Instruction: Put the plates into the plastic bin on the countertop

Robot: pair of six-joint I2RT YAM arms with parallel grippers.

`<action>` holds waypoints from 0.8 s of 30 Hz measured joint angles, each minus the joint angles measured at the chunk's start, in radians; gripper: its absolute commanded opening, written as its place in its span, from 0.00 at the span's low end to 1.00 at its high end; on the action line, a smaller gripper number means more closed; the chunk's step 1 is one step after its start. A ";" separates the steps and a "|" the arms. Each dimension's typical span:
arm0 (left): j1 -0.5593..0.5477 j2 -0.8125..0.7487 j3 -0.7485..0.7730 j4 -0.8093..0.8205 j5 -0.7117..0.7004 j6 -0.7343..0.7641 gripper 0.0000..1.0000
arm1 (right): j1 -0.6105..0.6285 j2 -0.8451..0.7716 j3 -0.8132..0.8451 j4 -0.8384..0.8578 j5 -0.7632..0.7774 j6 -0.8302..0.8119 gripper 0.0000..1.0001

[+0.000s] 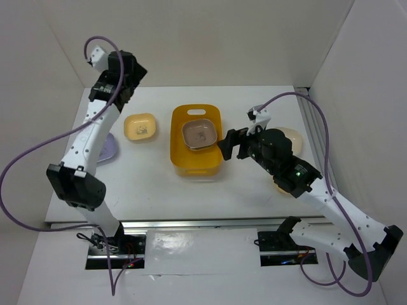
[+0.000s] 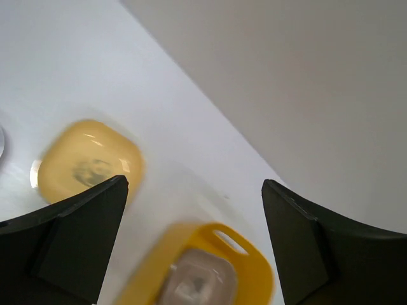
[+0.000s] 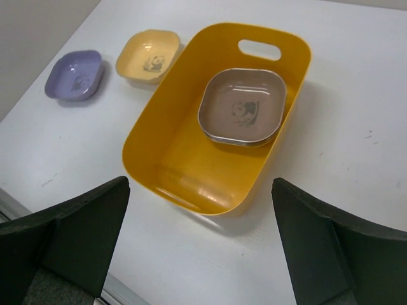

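Observation:
The yellow plate (image 1: 140, 127) lies free beside the bin with its left edge open, so the robot's left gripper should keep going down until its open fingers are on both sides of that edge (image 1: 128, 118).
The orange-yellow plastic bin (image 1: 182, 152) stands mid-countertop and holds a pinkish plate (image 1: 200, 135) at its far end. A yellow plate (image 1: 140, 127) lies left of the bin. A purple plate (image 1: 110, 150) lies further left, partly under my left arm. A cream plate (image 1: 292, 137) shows behind my right arm. My left gripper (image 1: 130, 73) is open and empty, raised near the back left, and sees the yellow plate (image 2: 86, 162) and the bin (image 2: 257, 264) in a blurred view. My right gripper (image 1: 226, 145) is open and empty at the bin's right rim, above the bin (image 3: 172, 152) and its plate (image 3: 243, 107).
White walls close in the back and both sides. The right wrist view shows the yellow plate (image 3: 147, 57) and the purple plate (image 3: 75, 75) beyond the bin. A yellowish plate edge (image 1: 280, 189) peeks from under my right arm. A metal rail (image 1: 191, 222) runs along the near edge.

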 measured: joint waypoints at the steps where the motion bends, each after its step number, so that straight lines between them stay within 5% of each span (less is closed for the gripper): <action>1: 0.055 0.027 0.000 -0.022 0.014 0.006 1.00 | 0.000 0.009 -0.012 0.012 -0.016 -0.002 1.00; 10: 0.334 0.241 0.000 -0.122 0.160 0.165 1.00 | 0.000 0.096 -0.108 0.103 -0.150 -0.013 1.00; 24: 0.362 0.494 0.034 -0.033 0.412 0.446 0.94 | -0.029 0.137 -0.151 0.150 -0.207 -0.013 1.00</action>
